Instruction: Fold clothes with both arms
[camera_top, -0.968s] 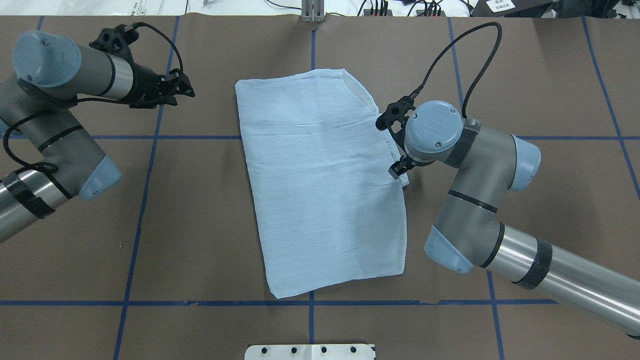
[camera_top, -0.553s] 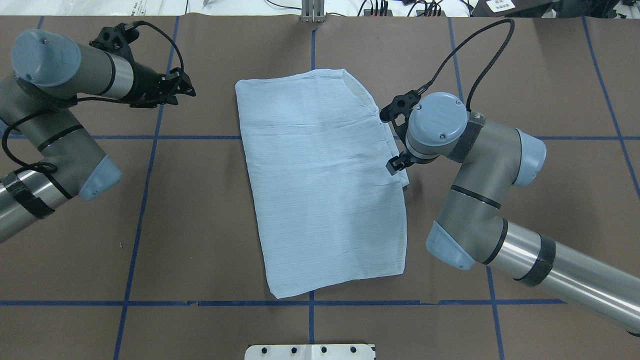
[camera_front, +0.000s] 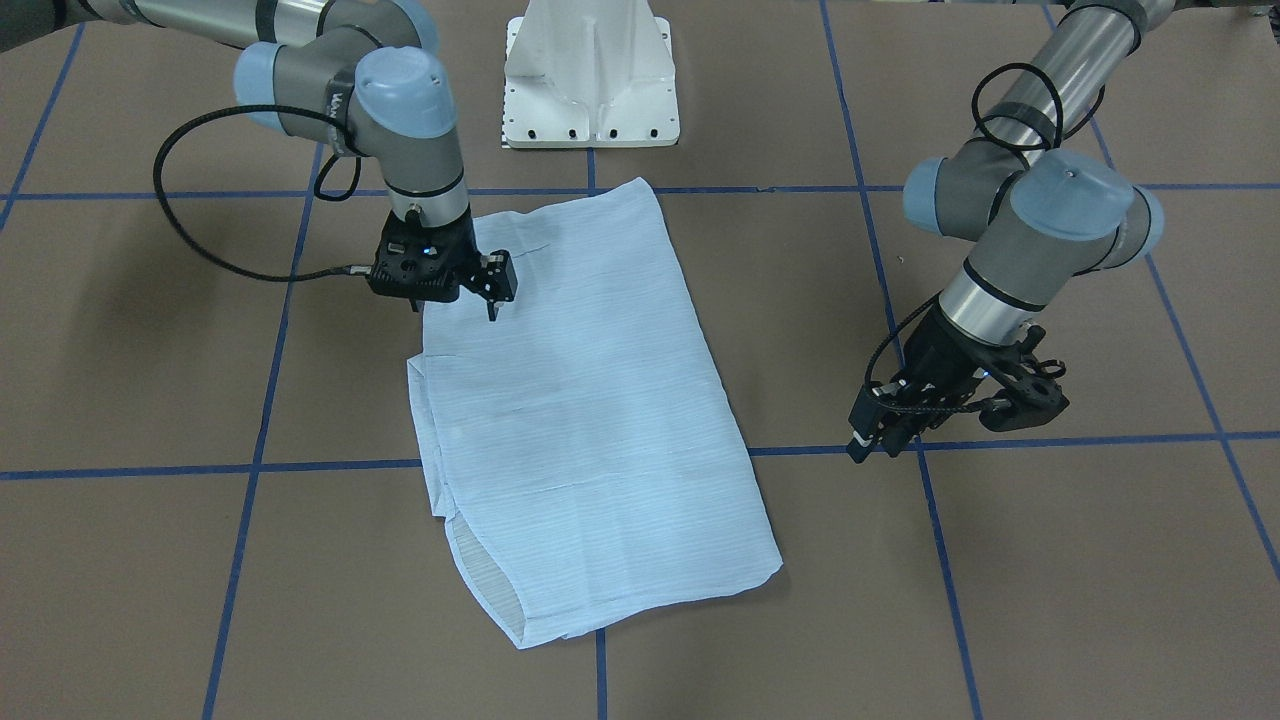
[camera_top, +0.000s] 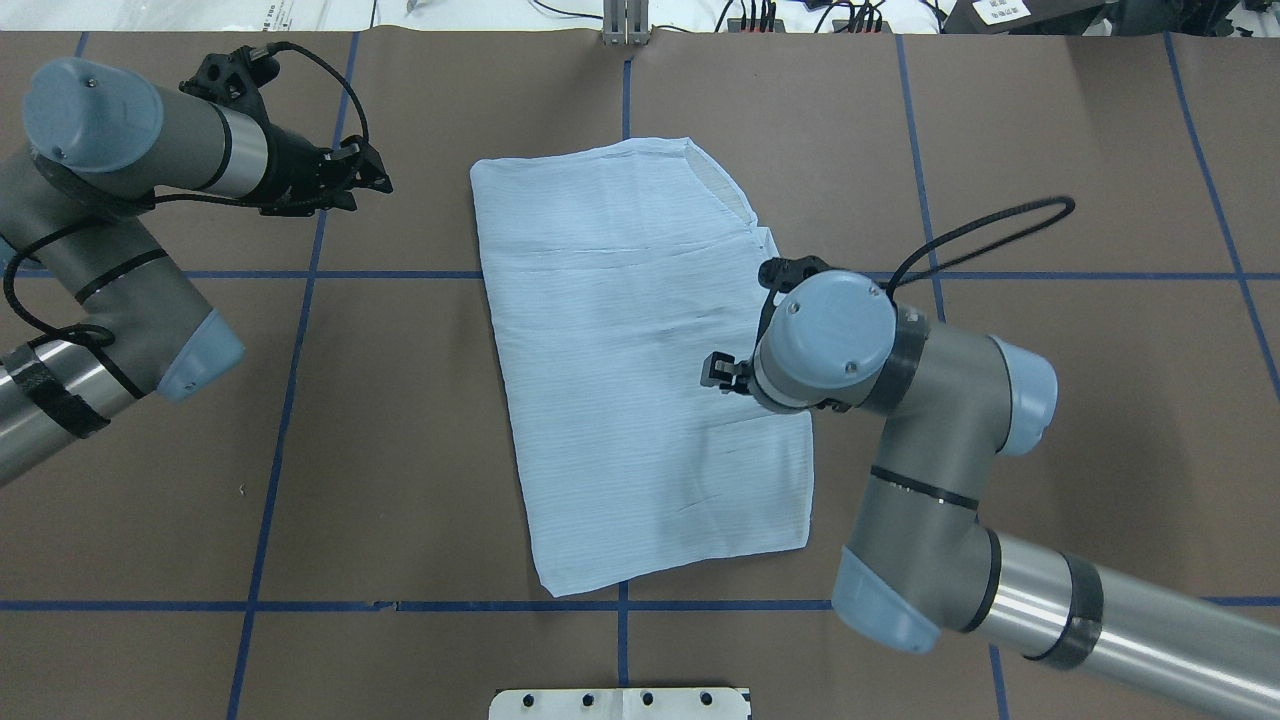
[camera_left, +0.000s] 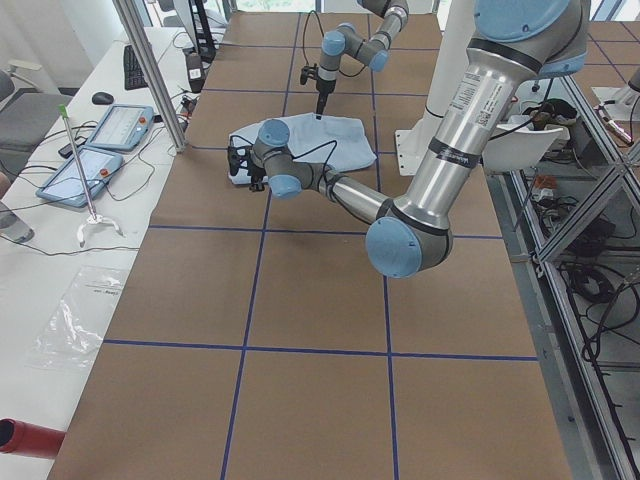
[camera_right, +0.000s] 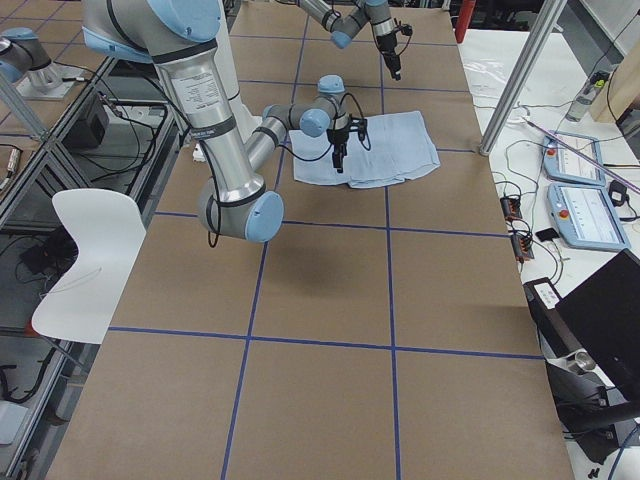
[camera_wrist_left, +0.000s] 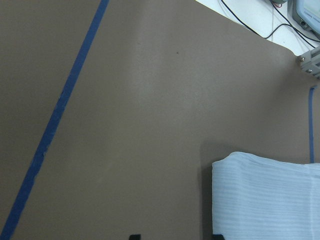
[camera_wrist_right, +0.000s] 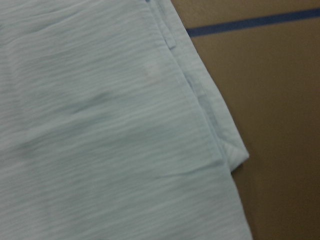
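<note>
The pale-blue shirt (camera_front: 594, 414) will keep an uneven edge when I fold it over, because lower layers (camera_front: 428, 438) poke out past the top one along the shirt's side.
The pale-blue shirt (camera_top: 640, 370) lies folded in a long rectangle in the middle of the table, also seen in the front view (camera_front: 580, 420). My right gripper (camera_front: 455, 303) hangs open and empty just above the shirt's right edge. In the overhead view only one of its fingers (camera_top: 718, 372) shows past the wrist. The right wrist view shows the shirt (camera_wrist_right: 100, 125) close below, with its layered edge. My left gripper (camera_top: 372, 175) is open and empty over bare table left of the shirt's far corner, which shows in the left wrist view (camera_wrist_left: 265, 195).
The white pedestal base (camera_front: 590, 80) stands at the robot's edge of the table. Blue tape lines (camera_top: 300, 274) grid the brown table cover. A side desk with tablets (camera_left: 100, 140) stands past the far edge.
My right gripper has moved from beside the shirt's right edge toward the robot and inward over the shirt. The left arm and the shirt have not moved.
</note>
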